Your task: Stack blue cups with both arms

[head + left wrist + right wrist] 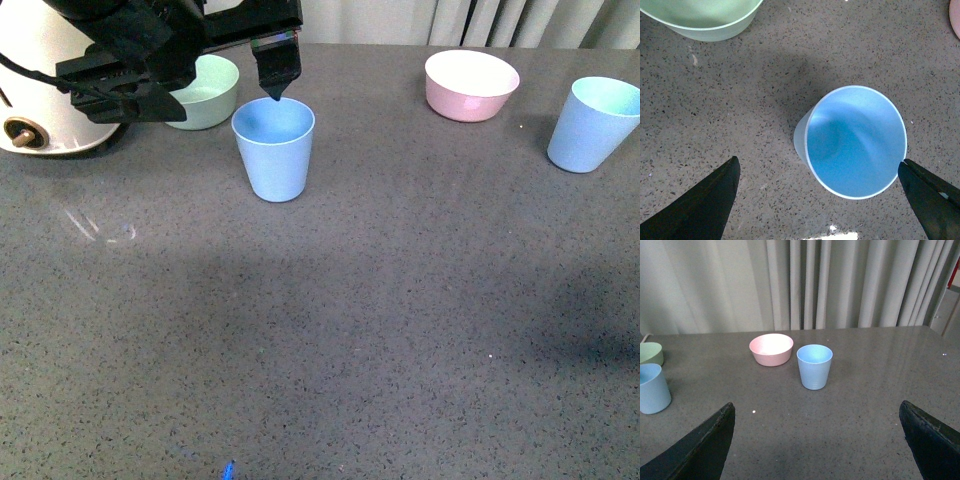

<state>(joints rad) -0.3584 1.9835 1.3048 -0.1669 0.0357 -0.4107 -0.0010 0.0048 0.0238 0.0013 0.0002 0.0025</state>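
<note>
I expect the second blue cup [594, 125] to slide in nearly up to its rim when I stack it, because the blue cups taper [277, 168] toward their bases.
One blue cup [273, 150] stands upright on the grey table, left of centre. My left gripper [215, 95] hovers over it, open and empty, with one black fingertip [275, 92] just above the cup's far rim. In the left wrist view the cup [855, 142] lies between the spread fingers, close to one finger [932, 200] and apart from the other [705, 210]. The second blue cup [593, 125] stands upright at the far right. In the right wrist view this cup [814, 366] stands well ahead of my open, empty right gripper [817, 445]. The right arm is out of the front view.
A mint-green bowl [205, 90] sits just behind the left cup. A pink bowl [471, 84] stands at the back between the cups. A white appliance [40, 100] stands at the far left. Curtains hang behind the table's far edge.
</note>
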